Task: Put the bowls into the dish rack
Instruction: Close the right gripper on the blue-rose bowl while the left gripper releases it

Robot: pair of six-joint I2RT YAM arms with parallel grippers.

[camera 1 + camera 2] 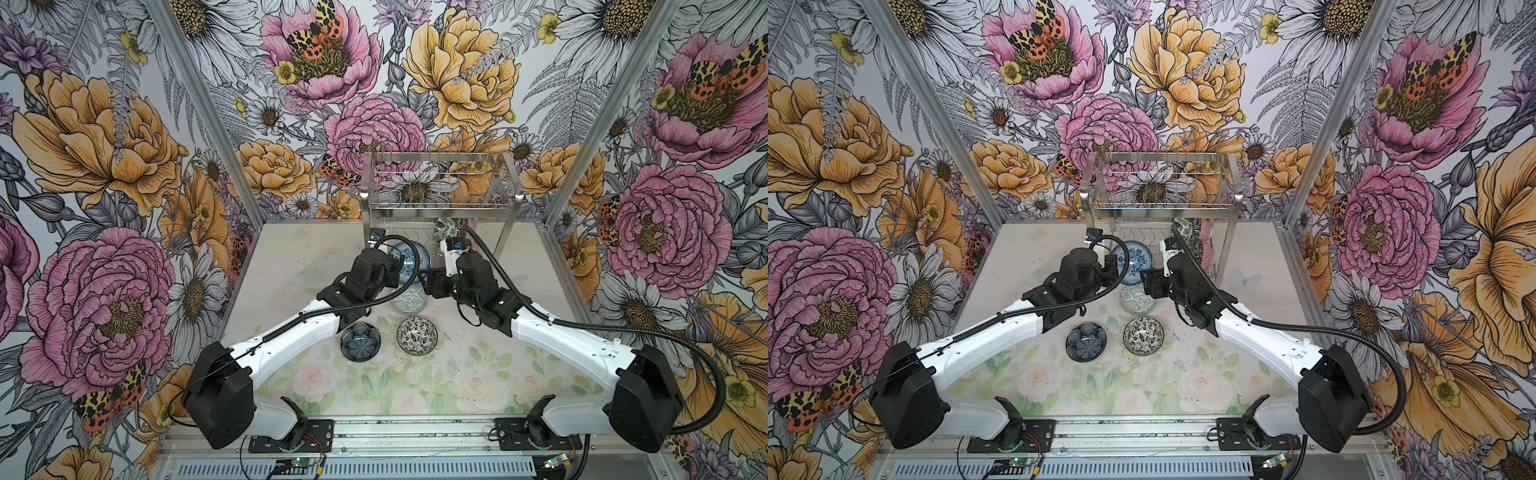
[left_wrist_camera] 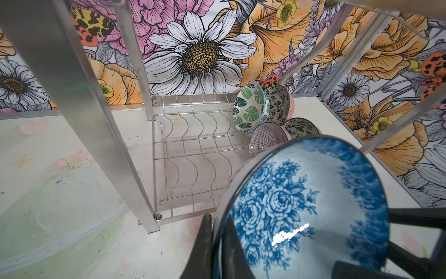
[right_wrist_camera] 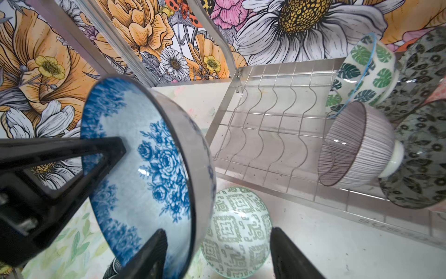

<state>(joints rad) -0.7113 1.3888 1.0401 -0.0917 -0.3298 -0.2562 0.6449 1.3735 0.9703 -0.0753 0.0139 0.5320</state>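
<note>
The rack's leg (image 2: 100, 125) crowds my left gripper on the blue floral bowl, so next my right gripper takes the bowl's lower rim (image 3: 184, 260) for loading.
A blue floral bowl (image 1: 409, 258) (image 3: 144, 169) hangs tilted on edge in front of the dish rack (image 1: 440, 204) and above the table. My left gripper (image 2: 216, 223) is shut on its rim. My right gripper (image 3: 217, 232) is open, its jaws wide apart. One finger lies over the bowl's inside and the other stands clear on the outer side. In the rack's lower shelf (image 2: 193, 149) several bowls lean at one end, among them a green leaf bowl (image 2: 248, 111), a pink striped one (image 3: 357, 145) and dark floral ones (image 3: 424, 154).
Three bowls lie on the table: a grey-green patterned one (image 1: 409, 301) (image 3: 239, 232) right under the held bowl, a dark one (image 1: 360, 342) and a black-and-white floral one (image 1: 417, 336). The rack's flat metal leg (image 2: 79, 108) stands close to my left wrist.
</note>
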